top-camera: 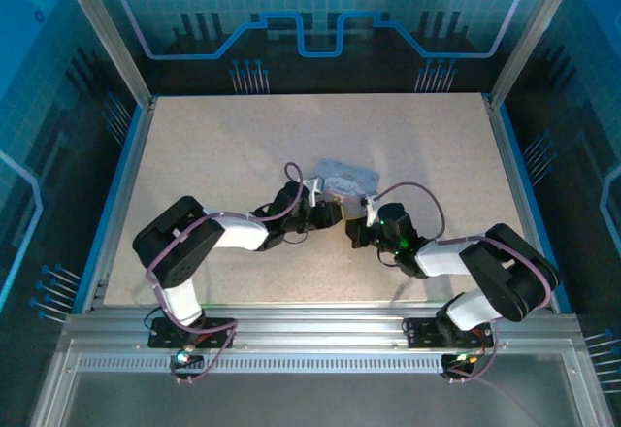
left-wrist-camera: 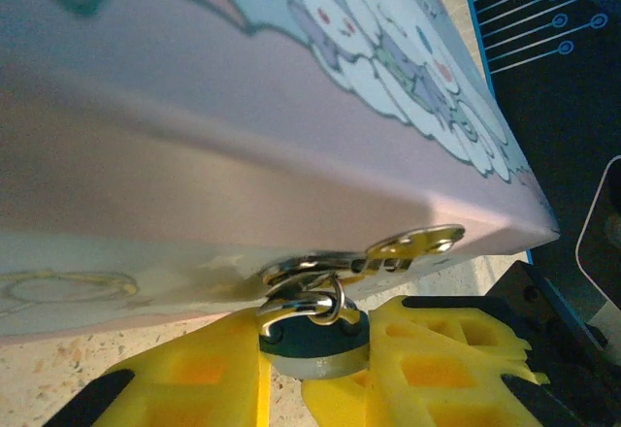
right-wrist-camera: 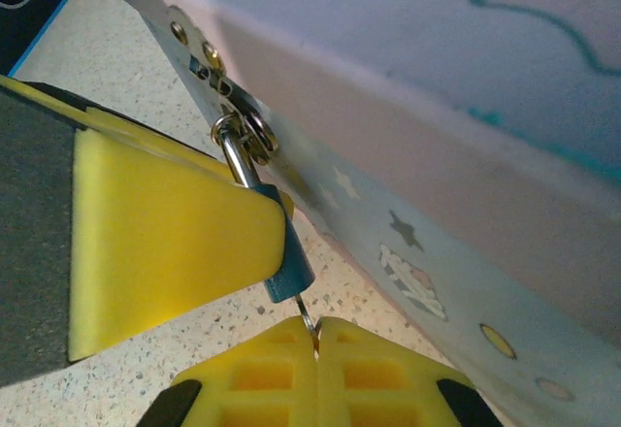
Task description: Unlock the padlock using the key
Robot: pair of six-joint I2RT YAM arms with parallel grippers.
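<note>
My left gripper's fingers are holding the padlock at a slant, so they should open and take the body squarely by both sides before the key turns.
The teal-blue padlock hangs by its metal shackle from the hasp on the side of the pale blue cartoon box. My left gripper is shut on the padlock's body, one yellow finger on each side. In the right wrist view the padlock sticks out past the left gripper's finger. My right gripper is shut on the thin metal key, whose tip meets the padlock's bottom end. From above, the left gripper and right gripper meet at the box's near side.
The box lies on the speckled tabletop just beyond both grippers, and its side wall runs close along the right gripper. Blue rails edge the table left and right.
</note>
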